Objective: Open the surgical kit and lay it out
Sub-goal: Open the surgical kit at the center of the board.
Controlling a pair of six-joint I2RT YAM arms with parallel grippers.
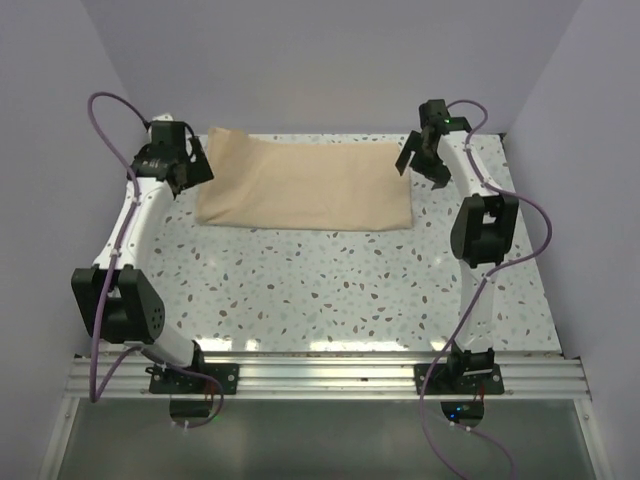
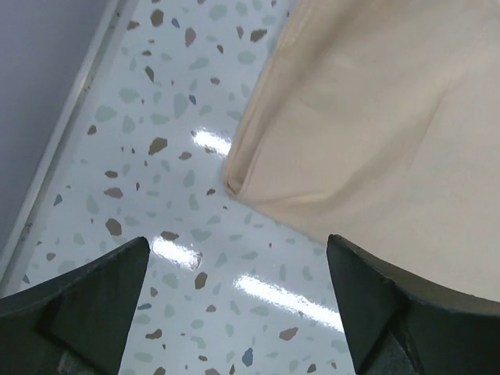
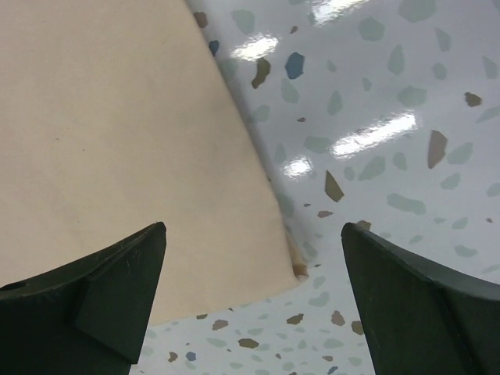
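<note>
The top layer (image 1: 320, 187) will unfold toward the rail and lie flat when I pull, because a second layer (image 3: 297, 262) pokes out at the wrap's near corner.
The surgical kit (image 1: 305, 185) lies as a closed tan wrapped bundle at the back of the speckled table. The steel tray and the instruments are hidden inside the wrap. My left gripper (image 1: 192, 166) is open and empty, hovering just off the bundle's left end; the left wrist view shows the wrap's near-left corner (image 2: 234, 183) ahead of the open fingers (image 2: 94, 301). My right gripper (image 1: 422, 163) is open and empty above the bundle's right end; the right wrist view shows the wrap's near-right corner (image 3: 295, 268) between its spread fingers (image 3: 117, 293).
Lavender walls close in the table on the left, back and right. The table's left edge strip (image 2: 58, 148) runs close to my left gripper. An aluminium rail (image 1: 330, 375) carries both arm bases at the near edge.
</note>
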